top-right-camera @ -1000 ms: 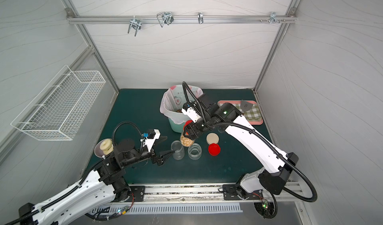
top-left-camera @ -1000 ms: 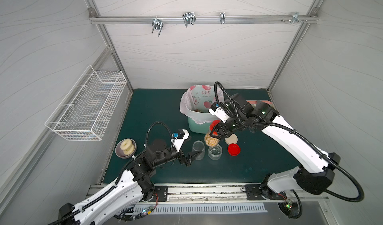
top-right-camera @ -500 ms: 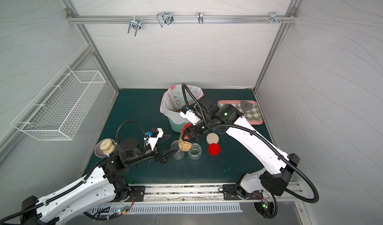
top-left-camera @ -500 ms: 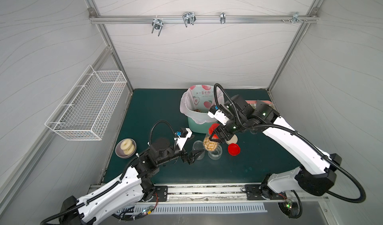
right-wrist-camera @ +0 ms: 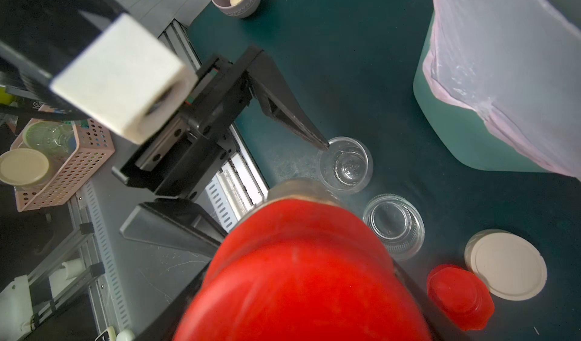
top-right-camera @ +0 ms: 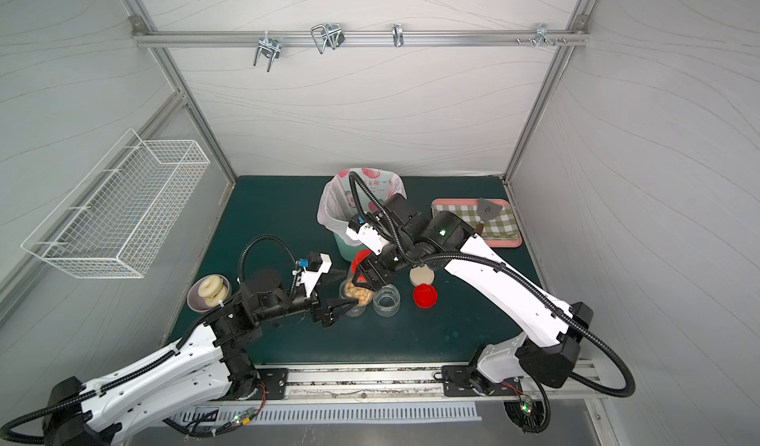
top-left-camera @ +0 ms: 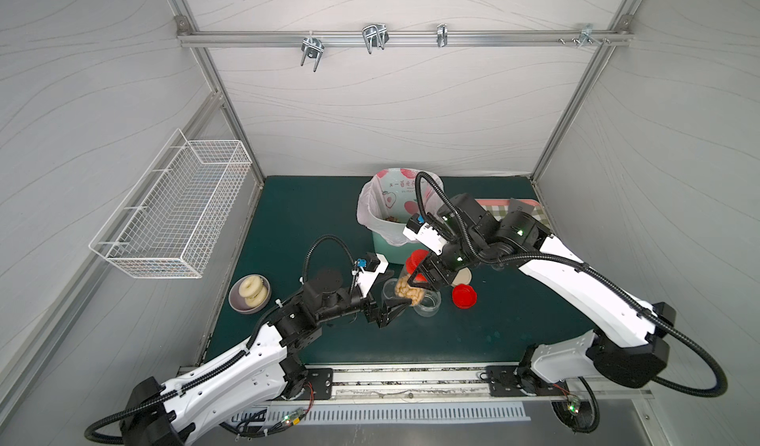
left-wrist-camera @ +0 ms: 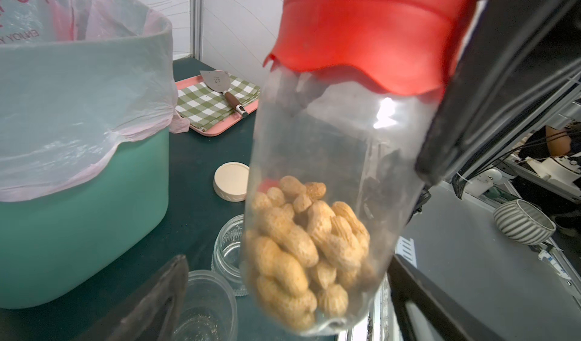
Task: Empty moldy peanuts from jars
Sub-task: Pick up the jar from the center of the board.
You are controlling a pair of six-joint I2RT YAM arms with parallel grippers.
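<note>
The fingers of my right gripper reach across the jar's red lid and glass (left-wrist-camera: 363, 80). Next, my left gripper grips the jar's base (left-wrist-camera: 311, 301) before my right gripper grips just the lid.
My right gripper (top-left-camera: 424, 274) is shut on a clear jar (left-wrist-camera: 330, 172) near its red lid (left-wrist-camera: 371, 34) and holds it tilted above the mat. Tan peanuts (left-wrist-camera: 301, 245) fill the jar's lower half and also show in a top view as peanuts (top-right-camera: 357, 292). My left gripper (top-left-camera: 392, 296) is open, with one finger (left-wrist-camera: 157, 298) on each side of the jar's base and not touching the glass. Below stand an empty tall jar (right-wrist-camera: 345, 163) and an empty short jar (right-wrist-camera: 394, 226).
A loose red lid (top-left-camera: 464, 296) and a beige lid (top-left-camera: 462, 277) lie right of the jars. The mint-green bin (top-left-camera: 386, 240) with its pink bag stands just behind. A pink tray (top-right-camera: 506, 240) with a spatula is at the back right, and a bowl of donuts (top-left-camera: 250, 296) is at the left.
My right gripper has carried the peanut jar forward and to the left, over the empty jars. My left arm has reached in until its open fingers flank the jar's base.
</note>
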